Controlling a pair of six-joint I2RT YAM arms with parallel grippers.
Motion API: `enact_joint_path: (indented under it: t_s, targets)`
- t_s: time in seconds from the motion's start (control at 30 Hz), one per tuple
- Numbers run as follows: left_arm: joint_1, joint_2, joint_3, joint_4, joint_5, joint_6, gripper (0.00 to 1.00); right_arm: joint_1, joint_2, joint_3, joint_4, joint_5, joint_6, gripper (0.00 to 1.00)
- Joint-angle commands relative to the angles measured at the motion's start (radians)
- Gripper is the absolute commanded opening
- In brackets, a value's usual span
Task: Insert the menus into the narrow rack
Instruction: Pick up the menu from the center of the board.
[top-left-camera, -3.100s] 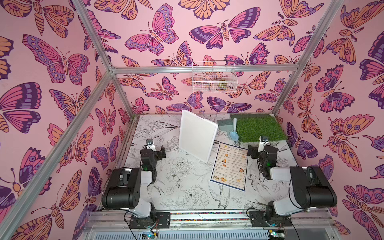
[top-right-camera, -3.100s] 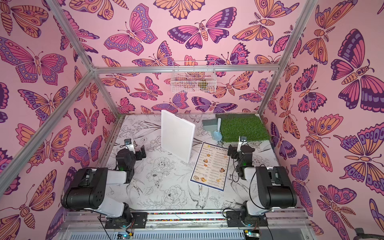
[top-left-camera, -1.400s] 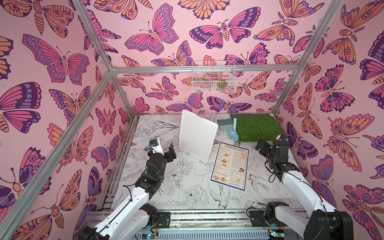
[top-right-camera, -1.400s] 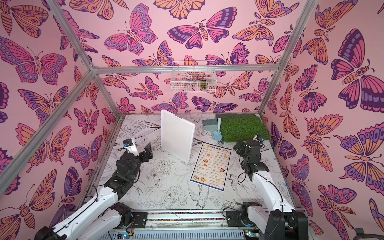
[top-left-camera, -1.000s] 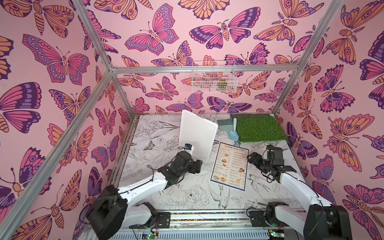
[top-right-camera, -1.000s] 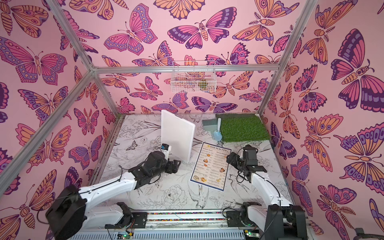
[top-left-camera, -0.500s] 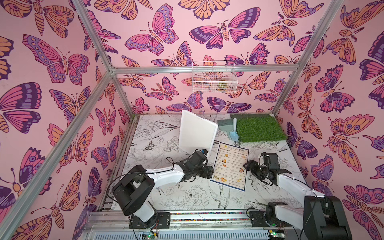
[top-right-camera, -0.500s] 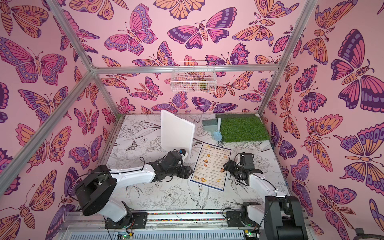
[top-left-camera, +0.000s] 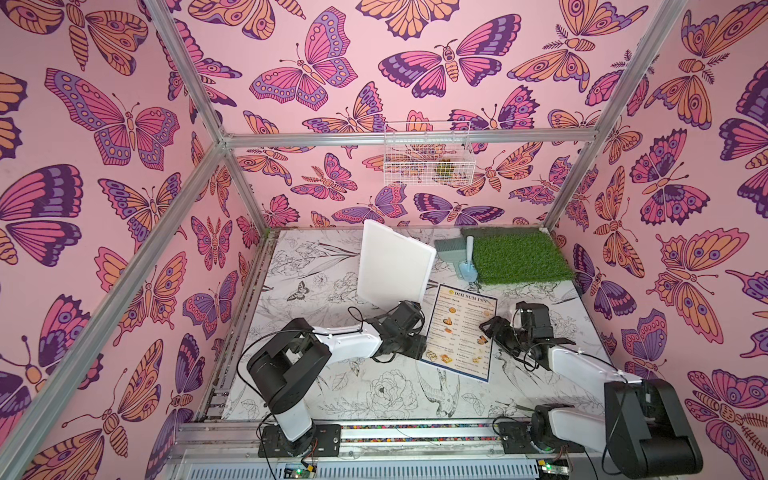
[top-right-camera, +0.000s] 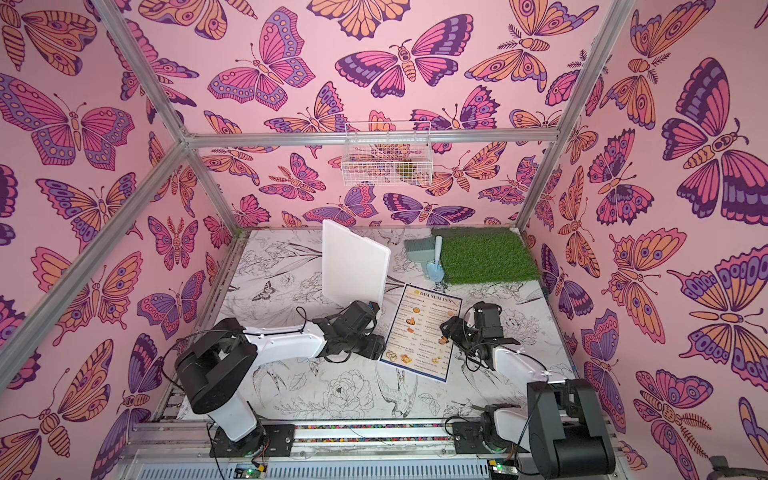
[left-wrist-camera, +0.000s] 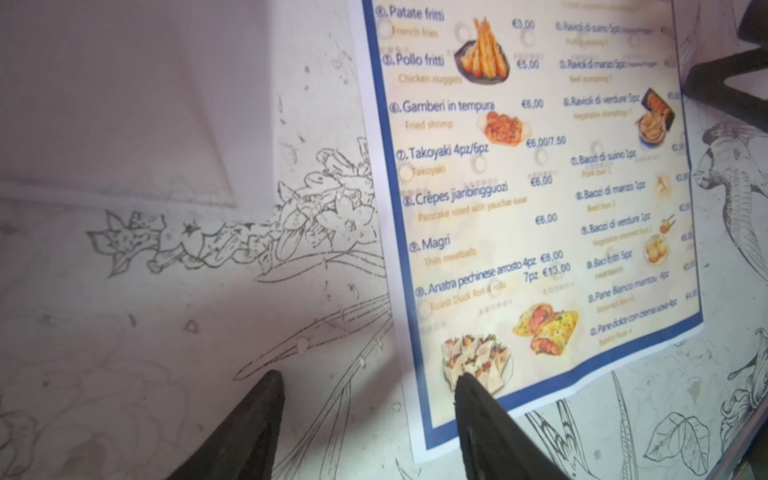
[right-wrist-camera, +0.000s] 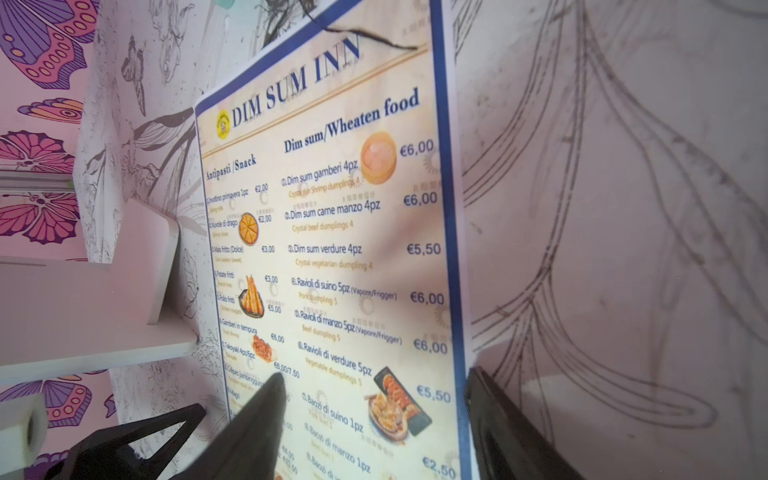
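Note:
The menu lies flat, its edges (top-left-camera: 432, 318) flush with the surface, so my left gripper should push the menu (top-left-camera: 442, 350) toward my right gripper until it bows, then pinch it.
The menu (top-left-camera: 463, 330) (top-right-camera: 426, 330), a cream "DIM SUM INN" sheet with a blue border, lies flat on the table in both top views. The narrow rack (top-left-camera: 395, 264) (top-right-camera: 355, 266), a white slab, stands upright just behind its left side. My left gripper (top-left-camera: 419, 347) (left-wrist-camera: 369, 376) is open at the menu's left edge near the front corner. One finger is over the sheet, the other over the table. My right gripper (top-left-camera: 488, 328) (right-wrist-camera: 374, 374) is open astride the menu's right edge. Neither holds anything.
A green turf mat (top-left-camera: 517, 257) lies at the back right, with a blue scoop (top-left-camera: 467, 266) and a grey comb-like piece (top-left-camera: 449, 249) beside it. A white wire basket (top-left-camera: 428, 153) hangs on the back wall. The butterfly walls close in on both sides.
Both arms have swung in from the sides and come down to the menu, the left to its left edge, the right to its right edge. Menu and rack have not moved.

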Motion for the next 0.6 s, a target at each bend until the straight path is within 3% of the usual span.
enact_joint_path:
  t_s: [0.0, 0.57]
  targets:
    - [-0.003, 0.053, 0.002, -0.088, -0.015, 0.010, 0.67, 0.008, 0.003, -0.025, -0.003, -0.034, 0.047, 0.71]
    - [-0.018, 0.122, 0.041, -0.138, -0.005, 0.019, 0.62, 0.009, -0.013, -0.070, 0.198, -0.175, 0.157, 0.73]
